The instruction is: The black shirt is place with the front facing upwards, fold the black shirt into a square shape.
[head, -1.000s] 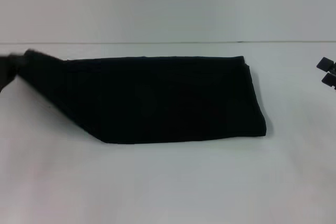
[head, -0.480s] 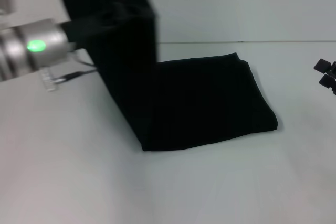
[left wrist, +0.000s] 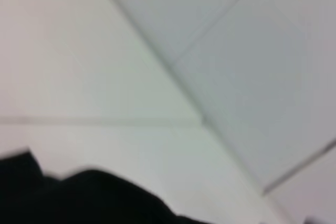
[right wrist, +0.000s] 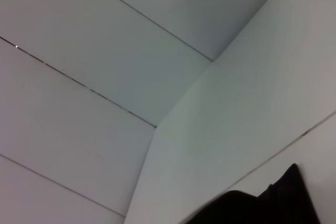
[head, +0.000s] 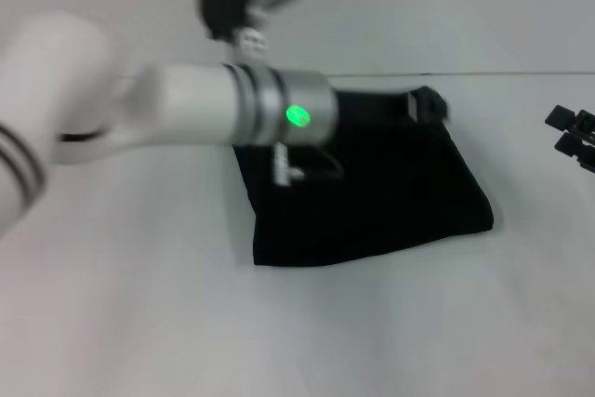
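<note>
The black shirt's side edge (head: 474, 179) near my right gripper leans inward, so my left gripper should move back and my right gripper should pull the edge's far end (head: 449, 136) toward its own base.
The black shirt (head: 390, 202) lies on the white table, doubled over into a rough square. My left arm reaches across it from the left, and the left gripper (head: 426, 104) is up above the shirt's far right corner, shut on the cloth edge it carried over. The arm hides the shirt's far left part. Black cloth fills the low edge of the left wrist view (left wrist: 79, 198), and the shirt (right wrist: 273, 205) also shows in the right wrist view. My right gripper (head: 569, 132) hangs open at the table's right edge, apart from the shirt.
The white table (head: 186, 323) spreads bare in front of and to the left of the shirt. A pale wall rises behind the table's far edge (head: 521, 73). The left arm's silver wrist with a green light (head: 296, 116) hovers above the shirt.
The left arm has swept from the far left across to the right, carrying the shirt's left end over onto the right half. The long strip is now a shorter square. The right gripper edged a little to the left.
</note>
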